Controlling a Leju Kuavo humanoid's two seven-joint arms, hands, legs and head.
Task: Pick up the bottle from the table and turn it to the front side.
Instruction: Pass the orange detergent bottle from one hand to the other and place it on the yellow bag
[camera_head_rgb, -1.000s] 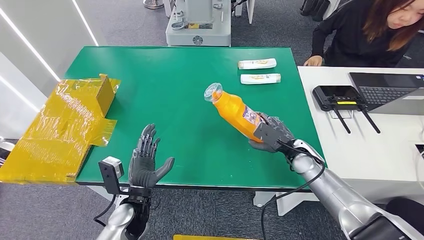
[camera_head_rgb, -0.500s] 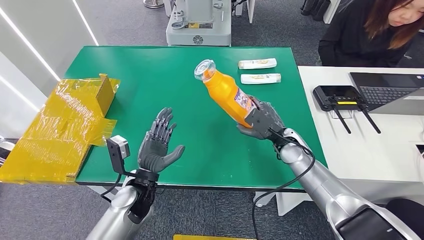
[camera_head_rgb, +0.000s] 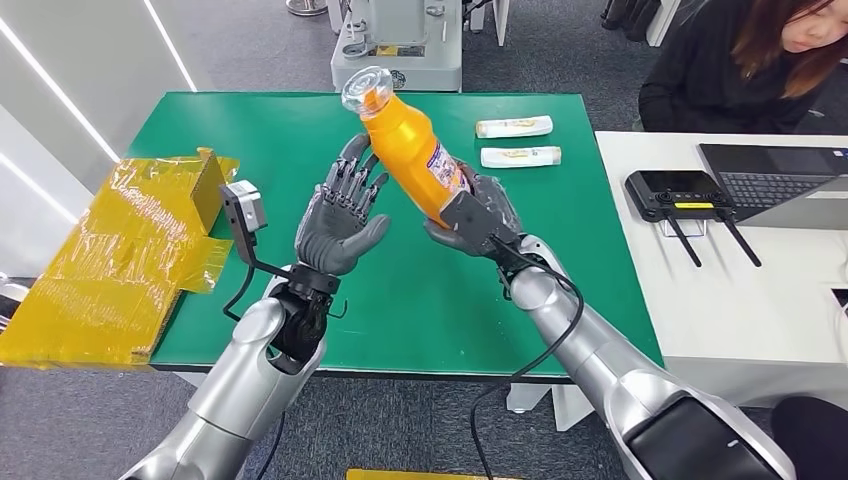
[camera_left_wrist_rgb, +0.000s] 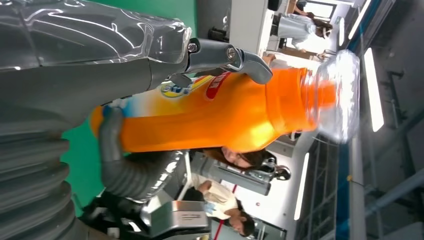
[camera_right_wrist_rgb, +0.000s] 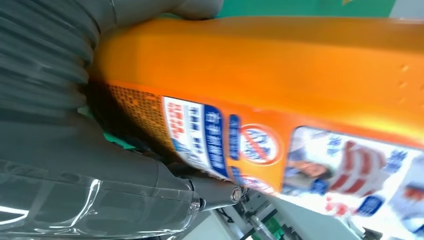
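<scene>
My gripper will turn the orange bottle (camera_head_rgb: 405, 148), which will then show a broad front label, as just the printed label's edge (camera_head_rgb: 444, 168) shows beside my right gripper.
An orange bottle (camera_head_rgb: 408, 142) with a clear cap (camera_head_rgb: 364, 88) hangs tilted above the green table (camera_head_rgb: 250, 130), cap pointing up and away from me. My right hand (camera_head_rgb: 470, 218) grips its lower end. My left hand (camera_head_rgb: 340, 215) is raised beside the bottle, palm toward it, fingers spread and holding nothing. Its fingertips (camera_head_rgb: 362, 158) reach close to the bottle's neck; I cannot tell if they touch. The left wrist view has the bottle (camera_left_wrist_rgb: 225, 115) just beyond my left index finger (camera_left_wrist_rgb: 220, 55). From the right wrist, the bottle's printed label (camera_right_wrist_rgb: 260, 145) sits close against my right hand (camera_right_wrist_rgb: 100, 165).
Two white tubes (camera_head_rgb: 514, 127) (camera_head_rgb: 520, 157) lie at the table's far right. A yellow-wrapped cardboard box (camera_head_rgb: 130, 250) hangs over the left edge. To the right, a white desk (camera_head_rgb: 760, 300) holds a black controller (camera_head_rgb: 680, 195) and a laptop (camera_head_rgb: 780, 180), and a person (camera_head_rgb: 740, 60) sits behind it.
My right hand has lifted the bottle up and to the left, away from the table. My left hand has risen from the table's front edge to beside the bottle.
</scene>
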